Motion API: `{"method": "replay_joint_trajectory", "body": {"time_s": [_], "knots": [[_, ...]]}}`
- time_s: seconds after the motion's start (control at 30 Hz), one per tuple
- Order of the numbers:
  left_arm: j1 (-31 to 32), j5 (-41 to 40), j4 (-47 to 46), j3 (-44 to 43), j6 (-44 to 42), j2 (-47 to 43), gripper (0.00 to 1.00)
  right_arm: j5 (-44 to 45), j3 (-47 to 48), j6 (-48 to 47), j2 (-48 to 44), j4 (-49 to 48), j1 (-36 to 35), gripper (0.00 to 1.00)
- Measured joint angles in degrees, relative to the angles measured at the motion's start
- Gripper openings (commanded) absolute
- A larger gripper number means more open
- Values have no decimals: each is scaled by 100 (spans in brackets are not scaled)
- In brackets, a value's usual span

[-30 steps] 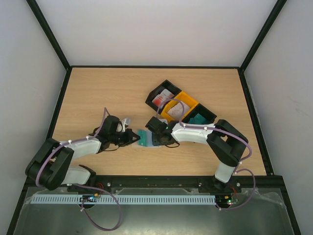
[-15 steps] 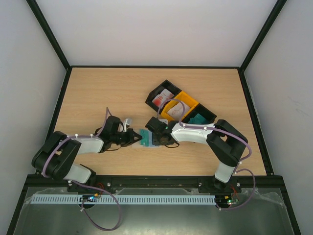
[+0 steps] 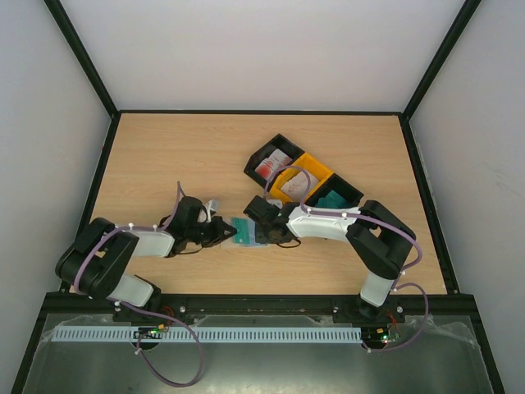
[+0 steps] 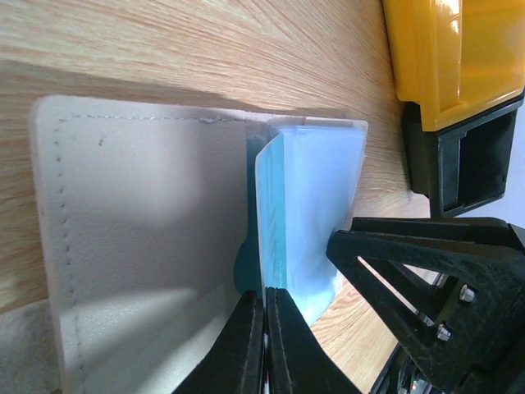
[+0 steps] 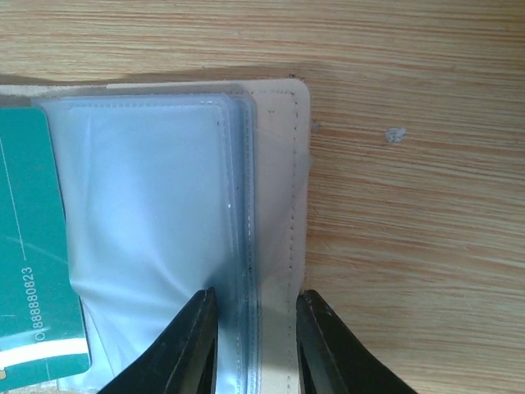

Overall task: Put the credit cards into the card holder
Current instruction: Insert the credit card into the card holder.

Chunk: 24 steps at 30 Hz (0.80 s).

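Next, I open my left gripper, let the teal credit card lie flat and push its outer edge (image 4: 261, 217) in, because the card tilts up out of the clear pocket (image 4: 318, 193).
The card holder (image 5: 279, 189) lies open on the wood, a beige flap (image 4: 139, 246) and clear pockets (image 4: 324, 197) showing. My left gripper (image 4: 264, 328) is shut on a teal credit card (image 4: 272, 205), held on edge with its far end inside the pockets. The card also shows in the right wrist view (image 5: 33, 246). My right gripper (image 5: 256, 345) is open over the holder's stitched edge, one finger on the clear pockets, one at the beige border. From above, the left gripper (image 3: 223, 231) and right gripper (image 3: 264, 228) meet at the holder (image 3: 250, 238).
Three open bins stand in a row behind the holder. A black one (image 3: 264, 156) holds a white and red card, an orange one (image 3: 318, 171) a pale card, and a black one (image 3: 349, 194) a teal card. The orange bin (image 4: 451, 49) is close by.
My left arm has shifted a little to the right, bringing the teal card further toward the holder. The right gripper has stayed on the holder.
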<state>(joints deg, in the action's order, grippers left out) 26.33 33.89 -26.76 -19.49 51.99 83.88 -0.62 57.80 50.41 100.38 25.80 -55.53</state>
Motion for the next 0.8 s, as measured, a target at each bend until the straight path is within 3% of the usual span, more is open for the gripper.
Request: {"method": "replay_joint_trajectory", "body": {"time_s": [0.8], "knots": [[527,85,-1019,-179,505,914,5,-66,-94,46,-48,-136,2,27]]}}
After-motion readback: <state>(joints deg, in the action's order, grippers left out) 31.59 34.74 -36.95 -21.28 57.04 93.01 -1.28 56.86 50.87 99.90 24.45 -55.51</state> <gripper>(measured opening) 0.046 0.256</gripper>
